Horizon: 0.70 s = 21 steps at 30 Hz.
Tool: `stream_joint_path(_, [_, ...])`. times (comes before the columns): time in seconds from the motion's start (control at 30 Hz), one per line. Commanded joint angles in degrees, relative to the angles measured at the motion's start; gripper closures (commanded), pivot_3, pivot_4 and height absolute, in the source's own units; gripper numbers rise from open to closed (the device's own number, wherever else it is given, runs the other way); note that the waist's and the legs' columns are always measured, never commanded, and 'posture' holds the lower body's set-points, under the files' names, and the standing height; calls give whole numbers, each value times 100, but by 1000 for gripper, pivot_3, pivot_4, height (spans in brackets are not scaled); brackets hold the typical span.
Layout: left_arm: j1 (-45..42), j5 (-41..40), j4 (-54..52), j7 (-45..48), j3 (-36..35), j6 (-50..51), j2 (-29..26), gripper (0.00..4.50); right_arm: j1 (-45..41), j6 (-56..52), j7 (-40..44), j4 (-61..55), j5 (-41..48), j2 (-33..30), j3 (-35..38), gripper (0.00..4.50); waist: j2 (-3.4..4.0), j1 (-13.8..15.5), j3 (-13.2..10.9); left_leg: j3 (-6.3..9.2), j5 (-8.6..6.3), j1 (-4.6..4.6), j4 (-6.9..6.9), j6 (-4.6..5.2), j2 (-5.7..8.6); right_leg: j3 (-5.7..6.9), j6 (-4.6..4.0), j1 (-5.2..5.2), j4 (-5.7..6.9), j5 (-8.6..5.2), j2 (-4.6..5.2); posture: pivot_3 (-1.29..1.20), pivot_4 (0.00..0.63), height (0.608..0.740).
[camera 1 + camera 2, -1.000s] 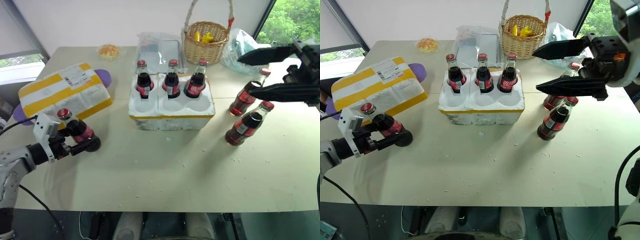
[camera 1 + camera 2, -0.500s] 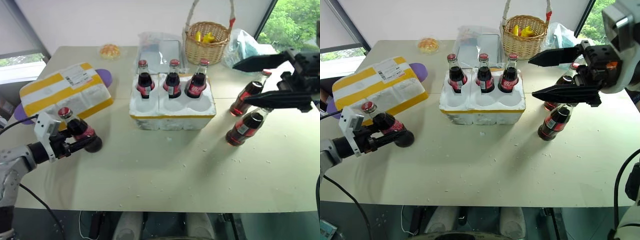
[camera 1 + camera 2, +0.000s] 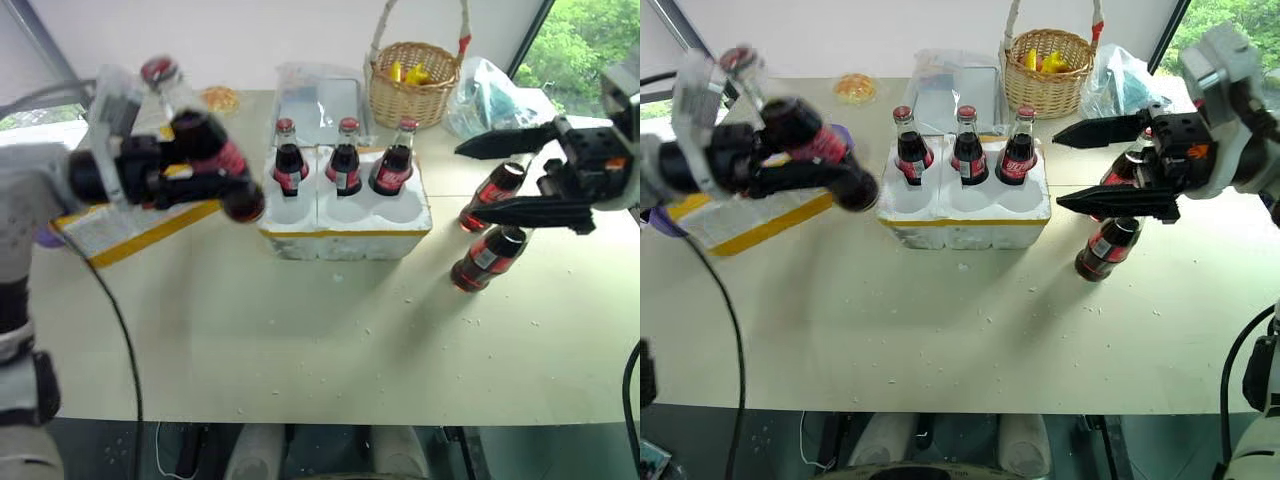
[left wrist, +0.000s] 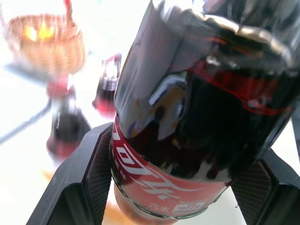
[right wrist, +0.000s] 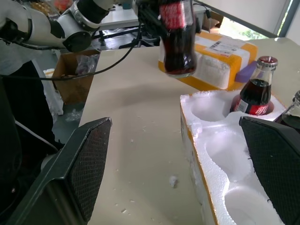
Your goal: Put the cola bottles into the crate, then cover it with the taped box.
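The next cola bottle [image 3: 489, 258] will stand upright with its neck in view when the robot lowers it in, since the back-row bottles [image 3: 343, 165] sit sunk as far as their labels.
My left gripper [image 3: 235, 190] is shut on a cola bottle [image 3: 205, 150] and holds it tilted in the air, left of the crate [image 3: 345, 238]. The left wrist view shows its fingers [image 4: 89, 173] clamping the dark bottle [image 4: 197, 117]. In the crate's back row stand three cola bottles [image 3: 345, 162]; its front wells hold nothing. My right gripper [image 3: 468, 181] is open, its fingers spread wide and level above two bottles [image 3: 487, 255] standing on the table right of the crate. The taped box [image 3: 740, 215] lies at the left, partly behind my left arm.
A wicker basket [image 3: 412, 85], a clear plastic container [image 3: 320, 100] and a plastic bag [image 3: 495, 95] stand behind the crate. A small bun [image 3: 218, 98] lies at the back left. White crumbs dot the table in front of the crate.
My left gripper has lifted its bottle off the table, up and rightward toward the crate. The right gripper has sunk a little toward the two standing bottles, still open.
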<state>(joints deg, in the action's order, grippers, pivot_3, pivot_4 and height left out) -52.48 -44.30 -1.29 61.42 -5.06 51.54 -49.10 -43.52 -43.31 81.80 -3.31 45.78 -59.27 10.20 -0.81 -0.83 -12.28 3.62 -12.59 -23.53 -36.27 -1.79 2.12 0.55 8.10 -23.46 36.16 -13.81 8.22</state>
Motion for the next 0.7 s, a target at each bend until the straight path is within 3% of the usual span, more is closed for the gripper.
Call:
stream_joint_path(0.03, [-449,537,533,245,474,-549,292,1663,2,59,-118,-223,103,17,216,0,1,-18,0,-3,0,0,0,0,0,-5,1,-1,-1,1,0,0,150,737])
stream_joint_path(0.3, [-858,1593,2066,836,1192,-1507,908,1663,259,-85,-492,-597,325,32,451,0,-4,-15,-3,-6,0,-5,3,1,-6,-11,1,-11,-3,1,-10,0,150,737])
stream_joint_path(0.7, [-920,2363,2661,1266,1454,-2032,1346,1663,458,-64,-884,-805,486,133,534,0,-5,2,-4,-2,-2,-91,-59,6,-6,-12,9,-70,10,23,-13,0,150,737])
